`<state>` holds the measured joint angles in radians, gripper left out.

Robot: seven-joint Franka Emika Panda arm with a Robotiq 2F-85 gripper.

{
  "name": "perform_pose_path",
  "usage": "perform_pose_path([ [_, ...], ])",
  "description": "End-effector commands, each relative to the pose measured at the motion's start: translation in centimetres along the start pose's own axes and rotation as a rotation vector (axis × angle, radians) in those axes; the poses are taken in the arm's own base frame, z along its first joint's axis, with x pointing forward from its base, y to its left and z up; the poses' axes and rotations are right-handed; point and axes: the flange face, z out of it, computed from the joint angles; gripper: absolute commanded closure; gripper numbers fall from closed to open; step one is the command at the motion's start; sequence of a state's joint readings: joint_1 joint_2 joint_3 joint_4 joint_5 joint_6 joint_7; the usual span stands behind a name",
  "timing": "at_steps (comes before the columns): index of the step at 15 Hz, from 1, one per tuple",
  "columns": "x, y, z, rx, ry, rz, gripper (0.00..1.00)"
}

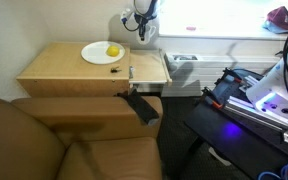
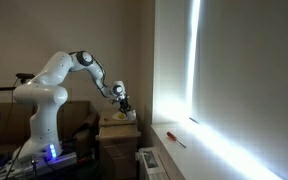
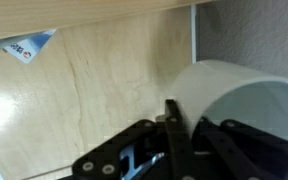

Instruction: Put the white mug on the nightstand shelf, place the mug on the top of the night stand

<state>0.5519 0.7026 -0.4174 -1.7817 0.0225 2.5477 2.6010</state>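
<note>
Next, my gripper moves the mug past the plate to the clear corner of the nightstand top [image 1: 89, 71], since it hangs over the open drawer [image 1: 148, 68], beside the plate.
In the wrist view the white mug [image 3: 239, 95] lies sideways between my gripper's [image 3: 184, 125] black fingers, which are shut on its wall at the rim. The light tan drawer of the nightstand [image 3: 104, 90] lies below it. In an exterior view my gripper [image 1: 141, 24] hangs above the back right corner of the nightstand [image 1: 59, 68], with the mug [image 1: 147, 36] a pale shape beside it. In an exterior view my gripper [image 2: 123, 98] holds the mug [image 2: 127, 115] just above the nightstand [image 2: 116, 128].
A white plate [image 1: 97, 55] with a yellow lemon [image 1: 112, 51] sits on the nightstand top. A brown leather armchair [image 1: 54, 135] stands in front. A black object [image 1: 140, 106] lies by the nightstand's front. A blue and white label [image 3: 29, 46] shows by the edge of the nightstand top.
</note>
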Motion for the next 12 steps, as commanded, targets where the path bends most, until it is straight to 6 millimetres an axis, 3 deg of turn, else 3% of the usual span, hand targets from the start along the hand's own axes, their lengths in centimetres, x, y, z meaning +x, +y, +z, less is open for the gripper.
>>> perform_pose_path([
  [1,-0.5,1.9,-9.1,0.051,-0.1,-0.177,0.99],
  [4,-2.6,4.9,-16.8,0.106,-0.183,-0.323,0.99],
  [7,-5.4,10.9,-23.4,0.088,-0.266,-0.476,0.99],
  [10,-7.8,17.1,-25.4,-0.006,-0.325,-0.621,0.99],
  [11,-7.4,15.7,-25.2,0.038,-0.313,-0.545,0.95],
  [12,-7.8,17.5,-25.6,0.013,-0.322,-0.584,0.95],
])
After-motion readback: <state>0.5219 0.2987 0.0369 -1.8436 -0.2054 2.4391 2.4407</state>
